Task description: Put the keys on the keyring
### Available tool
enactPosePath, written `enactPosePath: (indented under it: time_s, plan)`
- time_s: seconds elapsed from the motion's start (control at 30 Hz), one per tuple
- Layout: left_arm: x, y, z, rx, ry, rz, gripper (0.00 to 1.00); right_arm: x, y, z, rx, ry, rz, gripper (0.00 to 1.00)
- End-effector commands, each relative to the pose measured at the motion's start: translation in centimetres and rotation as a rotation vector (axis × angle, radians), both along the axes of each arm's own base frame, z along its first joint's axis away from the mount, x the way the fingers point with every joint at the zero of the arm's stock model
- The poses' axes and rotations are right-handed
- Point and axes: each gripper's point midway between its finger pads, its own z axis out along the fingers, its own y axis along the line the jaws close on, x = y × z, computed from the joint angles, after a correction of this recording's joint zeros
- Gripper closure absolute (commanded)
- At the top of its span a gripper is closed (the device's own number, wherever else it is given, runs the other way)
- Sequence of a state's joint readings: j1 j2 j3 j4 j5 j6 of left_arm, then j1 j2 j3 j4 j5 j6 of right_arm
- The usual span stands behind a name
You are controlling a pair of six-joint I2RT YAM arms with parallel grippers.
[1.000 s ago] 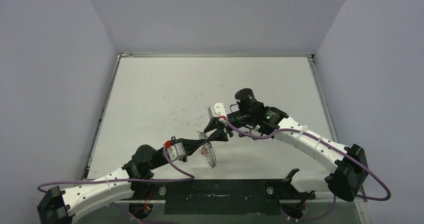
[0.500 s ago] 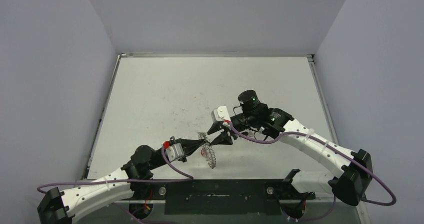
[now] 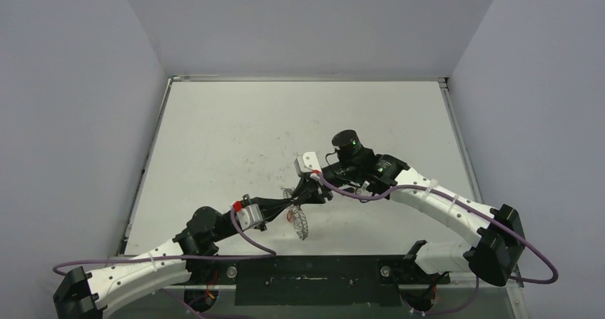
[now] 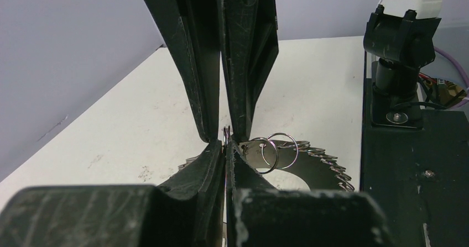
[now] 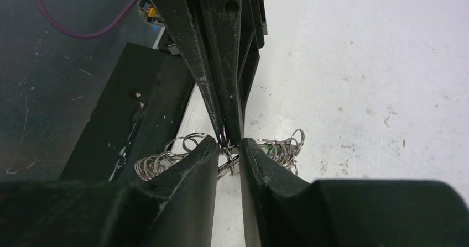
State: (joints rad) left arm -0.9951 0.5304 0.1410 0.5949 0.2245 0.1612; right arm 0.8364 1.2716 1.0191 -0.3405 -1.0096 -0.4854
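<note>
Only a short end of the wire loop (image 4: 226, 133) sticks out past the left gripper's fingers, so the robot's right gripper should hold and turn it (image 5: 229, 158) before the left gripper takes hold of it again.
The keyring (image 3: 302, 223) is a grey scalloped ring carrying several small wire loops, and it hangs well above the table. My left gripper (image 3: 294, 203) is shut on its edge. In the left wrist view my left gripper (image 4: 226, 145) pinches a thin metal edge, with the keyring (image 4: 315, 167) behind it. My right gripper (image 3: 305, 193) meets it tip to tip. In the right wrist view my right gripper (image 5: 228, 143) stands narrowly open, its tips either side of the left fingers (image 5: 221, 64) and wire loops of the keyring (image 5: 282, 147). The keys are not in view.
A black base plate (image 3: 314, 272) runs along the near table edge between the arm bases. Purple cables (image 3: 357, 194) loop along both arms. Grey walls enclose the white table (image 3: 285, 119) on three sides.
The right gripper drew back to the right, then returned to the left gripper's tips with its jaws narrower. The left gripper and keyring stayed put.
</note>
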Motion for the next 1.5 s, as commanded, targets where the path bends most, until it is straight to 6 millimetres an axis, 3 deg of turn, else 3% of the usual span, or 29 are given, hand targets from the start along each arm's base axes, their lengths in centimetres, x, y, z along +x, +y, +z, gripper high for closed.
enactPosePath:
  time_s: [0.0, 0.1, 0.13, 0.37, 0.5, 0.7, 0.83, 1.17, 1.47]
  plan:
    - [-0.3, 0.2, 4.3, -0.117, -0.072, -0.009, 1.00, 0.1, 1.1, 0.7, 0.051, -0.025, 0.030, 0.83]
    - [-0.3, 0.3, 4.3, -0.117, -0.073, -0.008, 1.00, 0.2, 1.1, 0.5, 0.039, -0.026, 0.033, 0.99]
    - [-0.4, 0.3, 4.4, -0.119, -0.074, -0.009, 1.00, 0.2, 1.0, 0.5, 0.033, -0.027, 0.034, 1.00]
    - [0.2, 0.6, 3.9, -0.102, -0.057, 0.028, 1.00, 0.6, 0.1, 0.6, -0.031, -0.059, -0.007, 1.00]
    - [1.2, 1.1, 3.2, -0.060, -0.020, 0.088, 0.82, 0.8, -0.6, 0.2, -0.145, -0.056, -0.044, 1.00]
    - [1.7, 2.0, 2.2, 0.078, 0.001, 0.137, 0.72, 0.8, -1.4, -1.7, -0.404, -0.047, -0.087, 1.00]
    - [1.6, 2.2, 1.6, 0.165, 0.013, 0.136, 0.66, 1.5, -1.4, -1.5, -0.504, -0.046, -0.143, 1.00]
    - [0.9, 1.0, 0.2, 0.272, 0.074, 0.061, 0.60, 2.0, 0.0, -0.5, -0.537, -0.039, -0.190, 1.00]
    - [1.7, -0.6, -0.3, 0.286, 0.114, 0.053, 0.61, 1.8, 0.3, -0.8, -0.553, -0.042, -0.181, 1.00]
